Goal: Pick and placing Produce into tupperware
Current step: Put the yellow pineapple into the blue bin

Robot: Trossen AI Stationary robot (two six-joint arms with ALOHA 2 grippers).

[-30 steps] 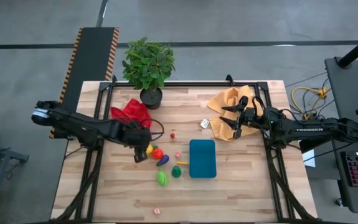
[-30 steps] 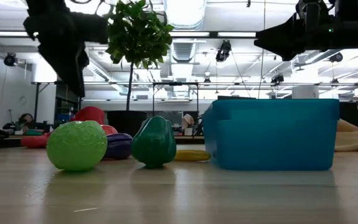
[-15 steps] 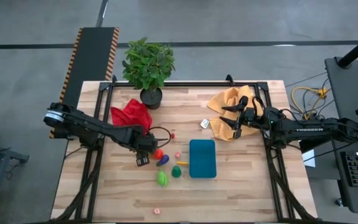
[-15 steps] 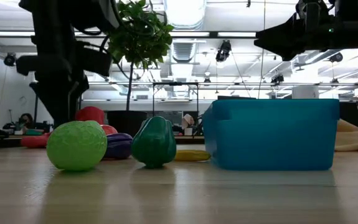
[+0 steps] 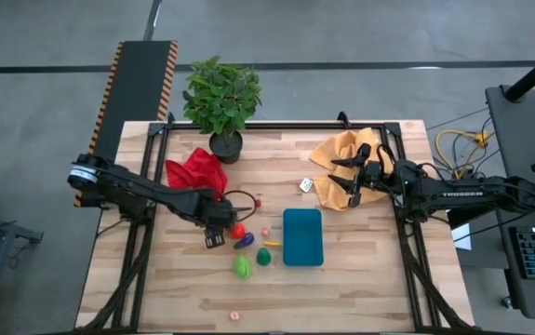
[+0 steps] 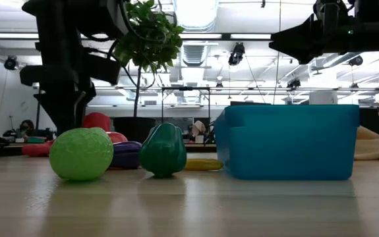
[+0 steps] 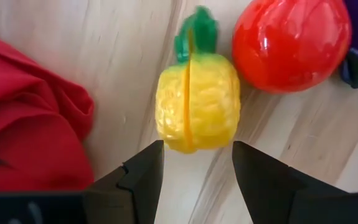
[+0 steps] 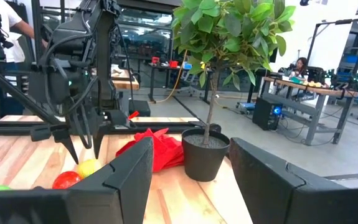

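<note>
The fingers of the robot's left gripper are too close together at the pineapple's lower end, so they should spread wider and go around its yellow body.
My left gripper points down, low over the table and left of the produce cluster, and it is open. In the left wrist view its fingers stand on either side of the yellow toy pineapple's lower end, gripper. I see no touch. A red tomato lies right beside the pineapple. A purple eggplant, a yellow piece, a dark green pepper and a light green fruit lie on the table. The teal tupperware stands to their right. My right gripper waits open above the mustard cloth.
A red cloth lies just beyond my left gripper, and a potted plant stands at the far edge. The mustard cloth and a small white tag lie to the far right. Tiny pink specks dot the table.
My left gripper has come down from well above the table and shifted slightly toward the near edge, settling low around the pineapple. In the last half second it has barely moved. The produce and the tupperware have stayed where they were.
</note>
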